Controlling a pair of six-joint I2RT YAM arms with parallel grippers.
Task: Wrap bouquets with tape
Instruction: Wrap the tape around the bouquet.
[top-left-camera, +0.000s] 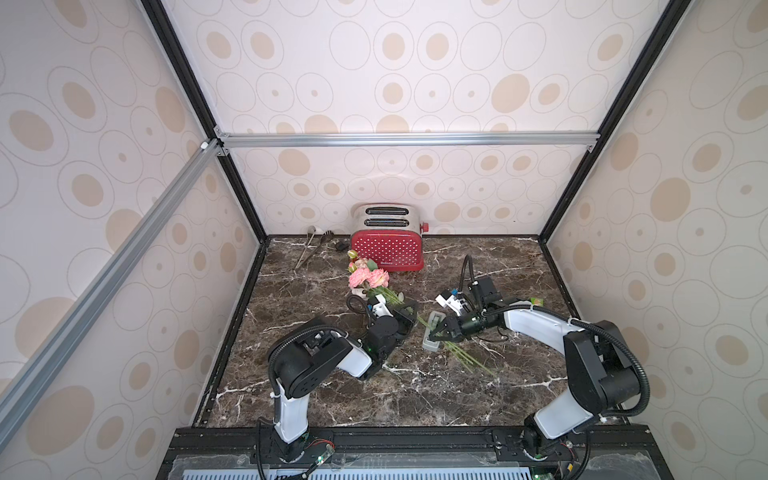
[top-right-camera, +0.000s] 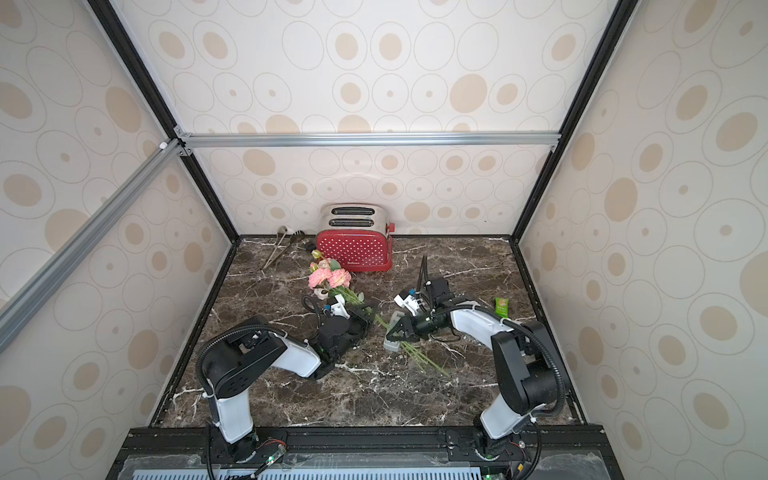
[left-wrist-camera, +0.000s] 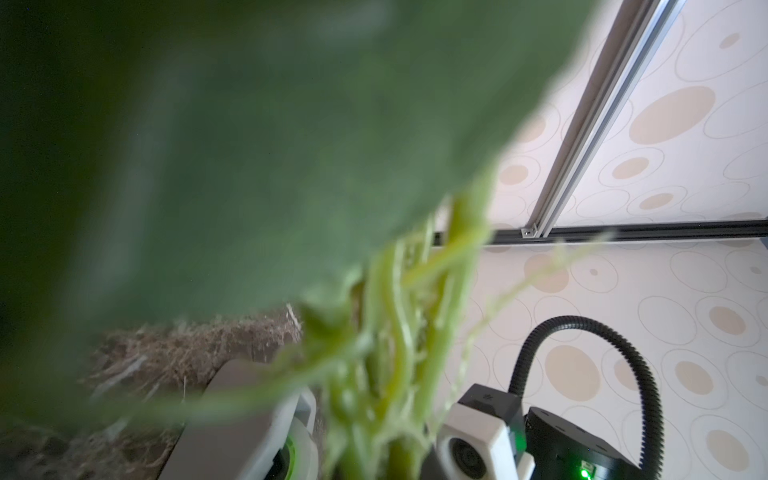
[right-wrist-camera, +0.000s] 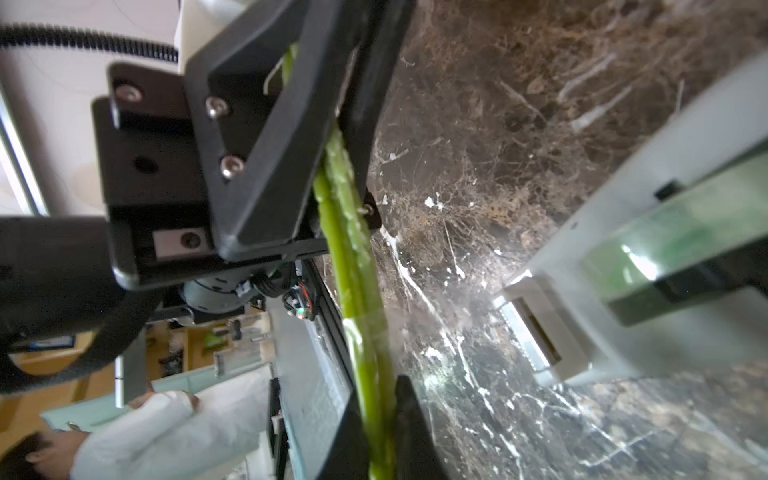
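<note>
The stems (top-left-camera: 386, 293) are clamped below the leaves by my left gripper, which keeps them from rolling. It should open while my right gripper turns the stems (top-left-camera: 456, 349), and then close on them.
The bouquets are one bunch of pink and cream flowers (top-left-camera: 368, 277) (top-right-camera: 328, 277), held up above the marble top by both grippers, with long green stems (top-left-camera: 465, 356) trailing toward the front right. My left gripper (top-left-camera: 406, 312) (top-right-camera: 362, 316) is shut on the stems just below the leaves; the right wrist view shows its black jaws (right-wrist-camera: 332, 124) clamped on them. My right gripper (top-left-camera: 433, 333) (top-right-camera: 394, 331) (right-wrist-camera: 376, 415) is shut on the same stems further down. The tape, a grey dispenser (top-left-camera: 430, 345) (top-right-camera: 390, 344) (right-wrist-camera: 623, 291), lies directly under it. A blurred leaf (left-wrist-camera: 249, 145) fills most of the left wrist view.
A red toaster (top-left-camera: 387, 245) stands at the back wall with metal tongs (top-left-camera: 309, 249) to its left. A green snack packet (top-right-camera: 501, 307) lies behind the right arm. Patterned walls enclose three sides of the marble top (top-left-camera: 374, 399).
</note>
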